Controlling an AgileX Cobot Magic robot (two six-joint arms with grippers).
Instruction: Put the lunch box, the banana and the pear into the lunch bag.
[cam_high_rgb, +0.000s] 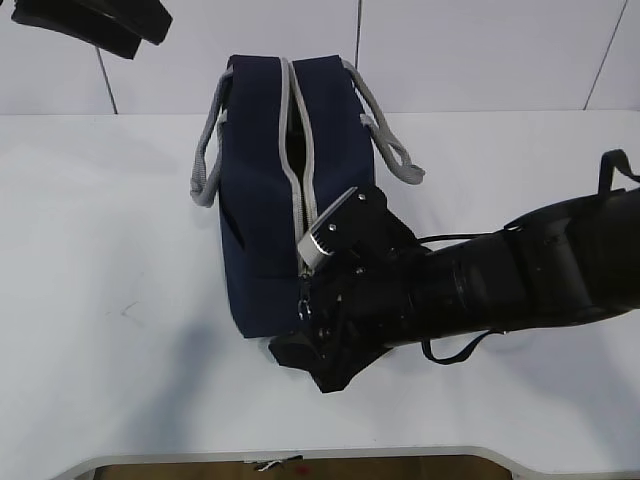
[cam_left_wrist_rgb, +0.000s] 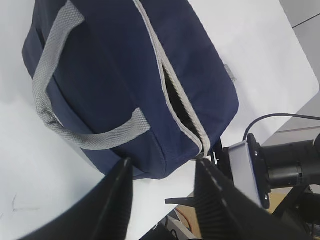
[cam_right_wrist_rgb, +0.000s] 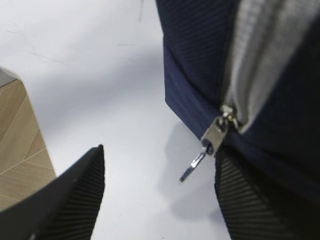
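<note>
The gap in the grey zipper (cam_high_rgb: 296, 142) is past the metal ring pull (cam_right_wrist_rgb: 214, 137), so the zipper will shut when the robot pulls toward the zipper's far end.
The navy lunch bag (cam_high_rgb: 260, 200) stands mid-table with its grey zipper (cam_high_rgb: 297, 190) on top, slightly agape along part of its length (cam_left_wrist_rgb: 172, 95). The slider and metal pull (cam_right_wrist_rgb: 200, 160) hang at the bag's near end (cam_right_wrist_rgb: 200, 60). My right gripper (cam_right_wrist_rgb: 160, 165) is open at that end, just above the table, with the pull dangling between the fingers, close to the right finger (cam_right_wrist_rgb: 245, 200). In the exterior view it (cam_high_rgb: 300, 345) sits below the bag's front corner. My left gripper (cam_left_wrist_rgb: 163, 167) is open and empty, high above the bag (cam_left_wrist_rgb: 125, 65). The lunch box, banana and pear are out of view.
Grey webbing handles (cam_high_rgb: 205, 150) hang off both sides of the bag. The left arm (cam_high_rgb: 100, 20) shows at the top left. The table's front edge (cam_high_rgb: 300, 455) runs close behind my right gripper, with wooden floor (cam_right_wrist_rgb: 20, 150) beyond it.
</note>
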